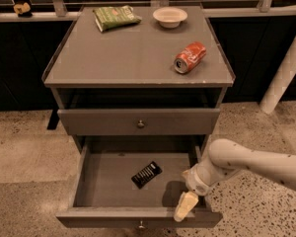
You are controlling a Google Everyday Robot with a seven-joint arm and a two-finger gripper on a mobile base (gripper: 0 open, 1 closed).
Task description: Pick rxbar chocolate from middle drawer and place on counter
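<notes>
The rxbar chocolate is away from my gripper, which hangs low by the drawer's front corner [208, 218]. I should lift my gripper clear and move it inward over the drawer's bottom [169, 188] before lowering.
The middle drawer [106, 184] is pulled open at the bottom of the cabinet. The rxbar chocolate [146, 174] lies flat on the drawer floor near its middle, turned diagonally. My gripper [186, 205] hangs at the drawer's front right corner, pointing down, to the right of the bar and apart from it. The arm reaches in from the right. The counter [128, 58] is the grey cabinet top above.
On the counter lie a red can [190, 57] on its side at the right, a white bowl [170, 17] at the back and a green snack bag [116, 18] at the back left. A shut knobbed drawer front [138, 122] sits above the open drawer. A white post [286, 68] stands at the right.
</notes>
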